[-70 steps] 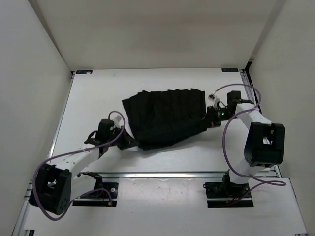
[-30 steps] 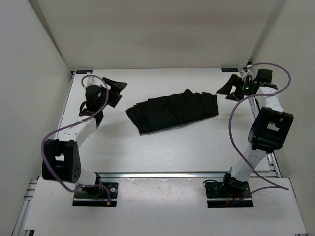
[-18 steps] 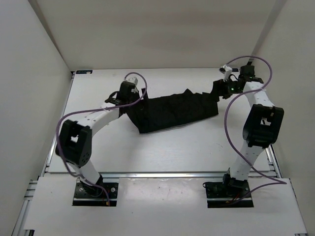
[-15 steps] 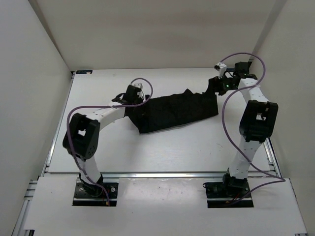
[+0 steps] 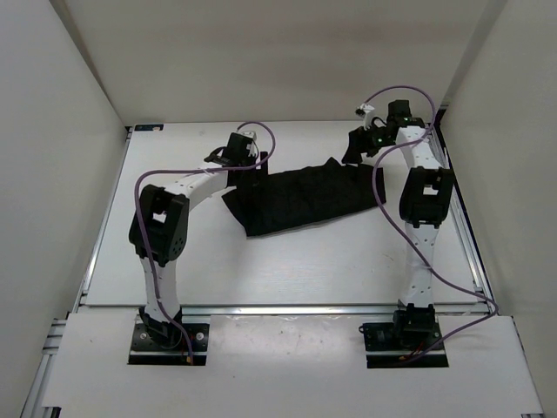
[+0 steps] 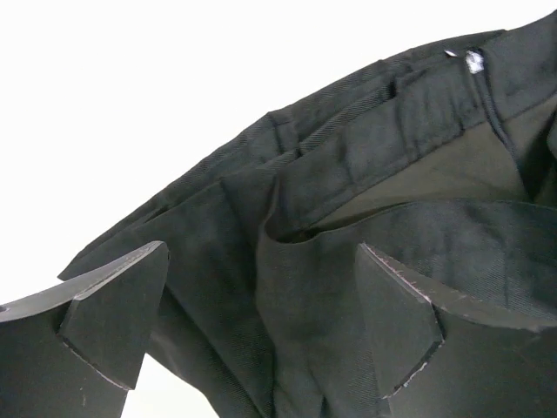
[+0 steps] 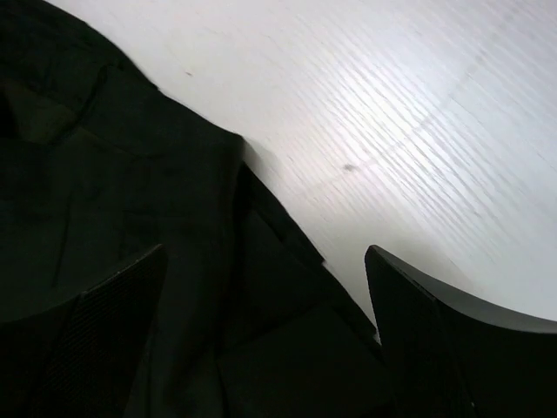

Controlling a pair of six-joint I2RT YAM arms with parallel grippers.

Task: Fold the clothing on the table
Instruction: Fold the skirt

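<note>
The clothing's upper layer lies creased (image 6: 320, 228) against the waistband, so next my left gripper grabs the layer's corner (image 6: 277, 251) and stretches it tight with my right gripper before folding.
The clothing (image 5: 305, 198) is a black garment lying as a long wrinkled strip across the middle of the table (image 5: 261, 261). My left gripper (image 5: 244, 164) hovers open at the strip's far left end. In the left wrist view its waistband fabric (image 6: 374, 174) fills the space under the spread fingers (image 6: 113, 322), with the left gripper (image 6: 261, 331) holding nothing. My right gripper (image 5: 359, 148) stands open at the strip's far right corner. In the right wrist view the clothing's edge (image 7: 130, 174) runs between the wide jaws of the right gripper (image 7: 261, 348), ungripped.
White enclosure walls stand to the left, right and back. A metal rail (image 5: 287, 307) runs along the table's near edge, with both arm bases in front of it. Bare white tabletop (image 7: 392, 104) shows beyond the clothing's far corner.
The clothing went from a wide spread to a narrower strip. Both arms then swung in from the far table corners to the strip's two far ends, jaws staying open.
</note>
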